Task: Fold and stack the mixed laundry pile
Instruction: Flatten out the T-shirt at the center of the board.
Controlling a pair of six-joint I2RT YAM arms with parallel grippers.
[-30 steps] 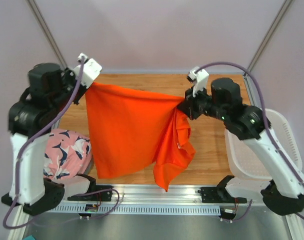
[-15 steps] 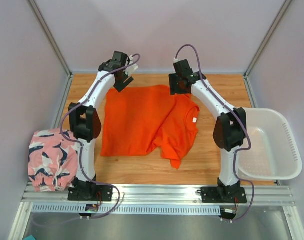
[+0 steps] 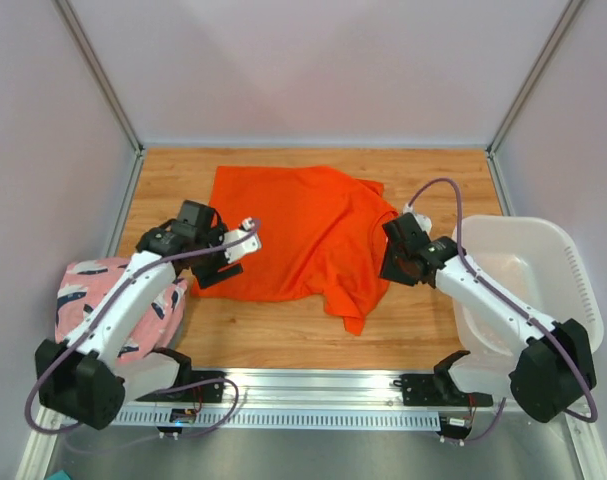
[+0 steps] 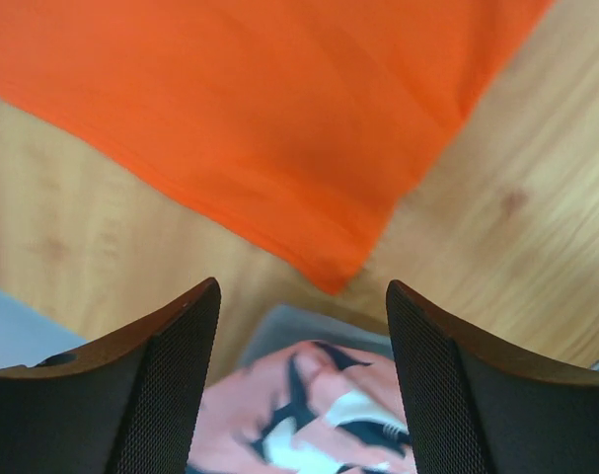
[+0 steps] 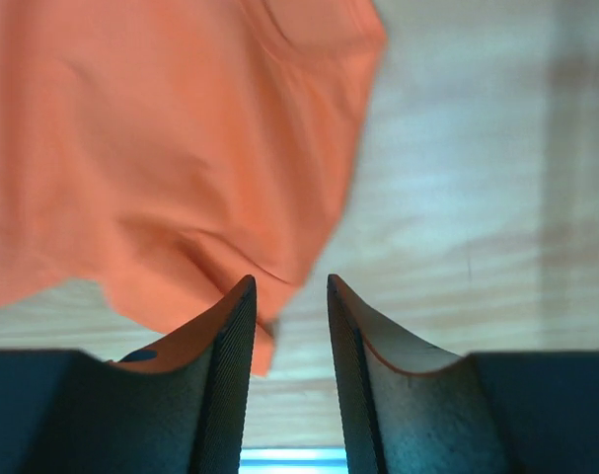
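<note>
Next, I take the shirt's near corner [image 3: 200,290] with my left gripper, then lift and spread the shirt with both grippers before folding it, because the orange shirt lies rumpled [image 3: 355,275] beside my right gripper.
The bright orange shirt [image 3: 303,230] lies spread on the wooden table [image 3: 438,175], one sleeve trailing toward the near edge. My left gripper [image 3: 215,268] hovers at its near-left corner, jaws wide open and empty. In the left wrist view the orange shirt's corner [image 4: 279,128] shows above the left gripper [image 4: 301,288], with the pink patterned garment [image 4: 324,415] below it. My right gripper [image 3: 391,268] sits at the shirt's right side, open by a narrow gap with nothing between. In the right wrist view the orange shirt [image 5: 171,148] lies ahead and left of the right gripper [image 5: 289,280].
The pink patterned garment [image 3: 88,305] is heaped at the table's left near corner, partly under my left arm. A white slotted basket [image 3: 548,285] stands off the right edge, behind my right arm. A metal rail [image 3: 313,385] runs along the near edge.
The orange shirt, held up between both shut grippers a second ago, now lies let go on the table. Both arms have drawn back from its far edge to its near sides.
</note>
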